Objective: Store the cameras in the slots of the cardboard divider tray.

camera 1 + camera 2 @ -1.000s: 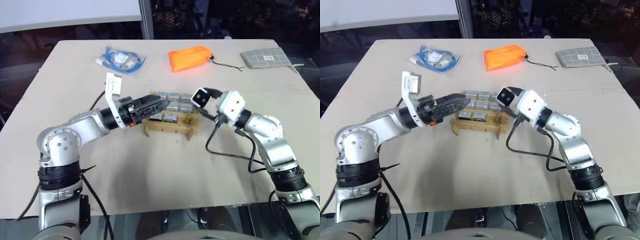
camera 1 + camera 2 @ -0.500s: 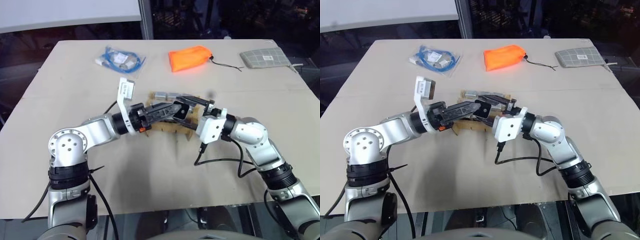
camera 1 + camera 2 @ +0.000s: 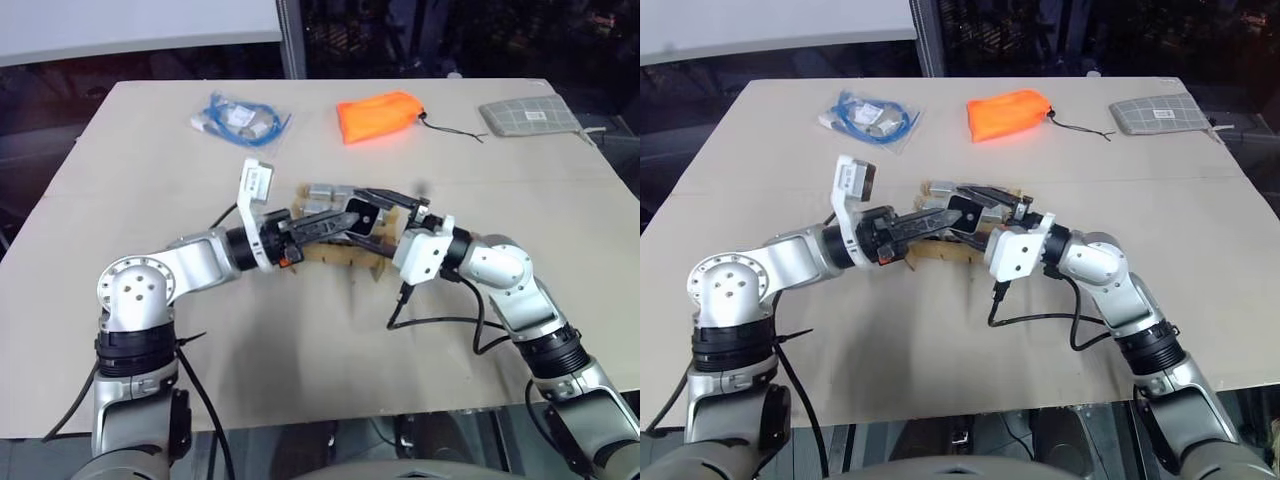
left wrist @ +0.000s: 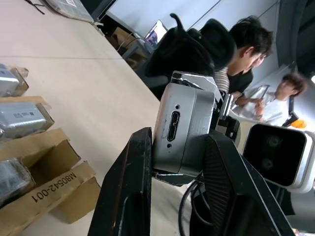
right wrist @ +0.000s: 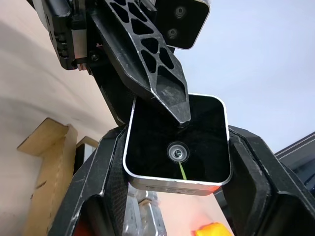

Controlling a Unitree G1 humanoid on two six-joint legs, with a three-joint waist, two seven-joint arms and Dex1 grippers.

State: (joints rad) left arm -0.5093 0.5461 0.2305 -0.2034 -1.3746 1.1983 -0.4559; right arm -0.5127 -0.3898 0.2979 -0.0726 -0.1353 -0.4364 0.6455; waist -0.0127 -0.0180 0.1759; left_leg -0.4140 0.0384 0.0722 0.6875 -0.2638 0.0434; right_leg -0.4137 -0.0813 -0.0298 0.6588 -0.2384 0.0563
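Next, I open my right gripper and move it clear before my left gripper lowers the camera into an empty slot, because both grippers are holding the camera above the tray.
One silver-grey camera hangs just above the cardboard divider tray, held from both sides. My left gripper reaches in from the left and is shut on the camera's front and back faces. My right gripper comes from the right and is shut on the same camera, whose dark lens face looks toward that wrist. A left finger lies across the top of that face. Several other cameras sit in the tray's far slots, and some slots are hidden under the arms.
A blue cable bag, an orange pouch and a grey checked pad lie along the table's far side. The right arm's black cable loops on the table. People sit beyond the table.
The right gripper brought its camera leftward over the tray to meet the left gripper. The left jaws, open around the camera half a second ago, have shut on it.
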